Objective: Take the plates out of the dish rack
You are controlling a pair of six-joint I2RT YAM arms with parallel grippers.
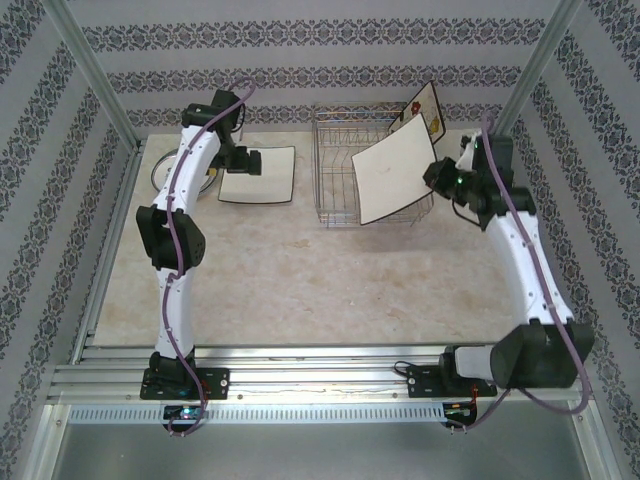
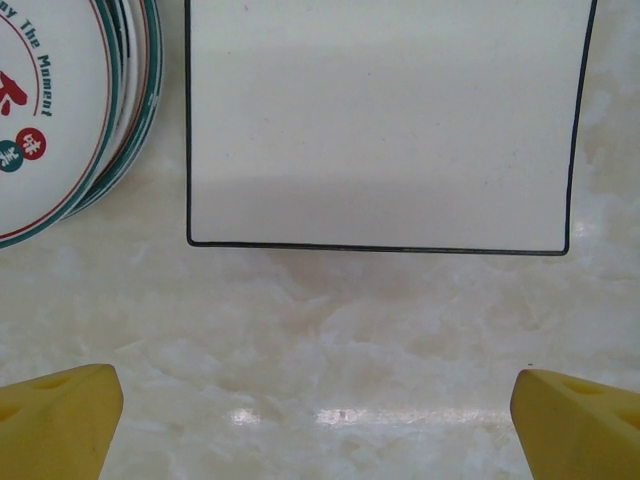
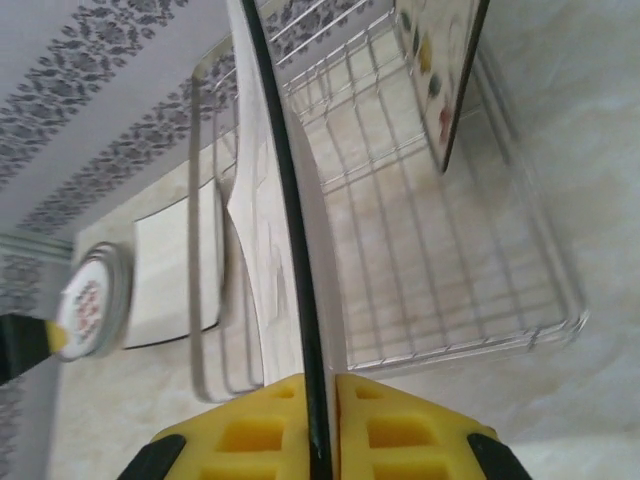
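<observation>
The raised cream plate (image 1: 430, 150) has one edge held by my right gripper, so my left gripper should keep going toward the plate's free opposite edge (image 1: 357, 190) and close there.
My right gripper (image 1: 436, 176) is shut on the dark rim of a square cream plate (image 1: 393, 173), which hangs tilted above the front of the silver wire dish rack (image 1: 341, 160). In the right wrist view this plate (image 3: 280, 190) stands edge-on between my yellow fingers (image 3: 250, 432). A second square plate (image 1: 427, 108) with coloured flowers leans in the rack's back right corner (image 3: 440, 70). A third square plate (image 1: 260, 174) lies flat on the table left of the rack. My left gripper (image 2: 318, 425) hovers open just in front of it (image 2: 385, 120). Small round plates (image 2: 60, 110) are stacked left of that.
The table is pale marble (image 1: 300, 280). Patterned walls and metal posts (image 1: 85, 60) close in the back and sides. The round plate stack (image 1: 163, 172) sits close to the left wall, partly hidden by the left arm.
</observation>
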